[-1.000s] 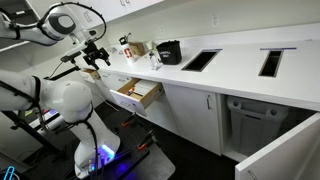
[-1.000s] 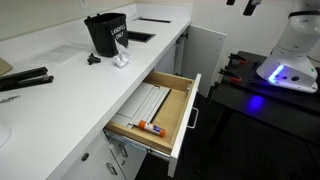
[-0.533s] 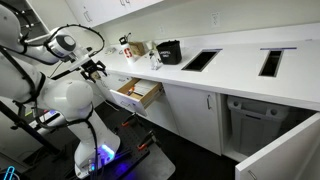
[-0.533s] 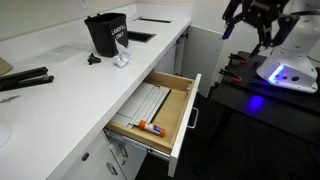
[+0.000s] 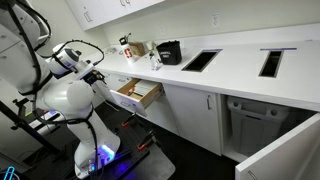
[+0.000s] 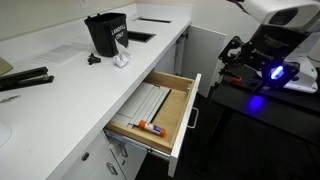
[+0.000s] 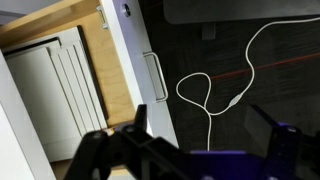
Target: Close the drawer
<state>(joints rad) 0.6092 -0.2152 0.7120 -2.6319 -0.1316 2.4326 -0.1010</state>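
I expect the drawer front to slide straight in when I push, until it sits flush under the counter, because the contents lie low inside the wooden box.
The drawer stands pulled out from under the white counter in both exterior views. Its white front carries a small metal handle, and the tan wooden box holds papers and a glue stick. In the wrist view the white front and handle lie at the upper left, with the wooden interior beside them. My gripper is open and empty, its fingers spread wide over the dark floor, apart from the drawer front. It also shows in both exterior views, out in front of the drawer.
A black container stands on the counter above the drawer. A white cable loops on the dark floor. The robot's white base stands beside the drawer. A large white panel hangs open at the lower right.
The arm has swung down but is still well above the drawer front. The drawer has not moved.
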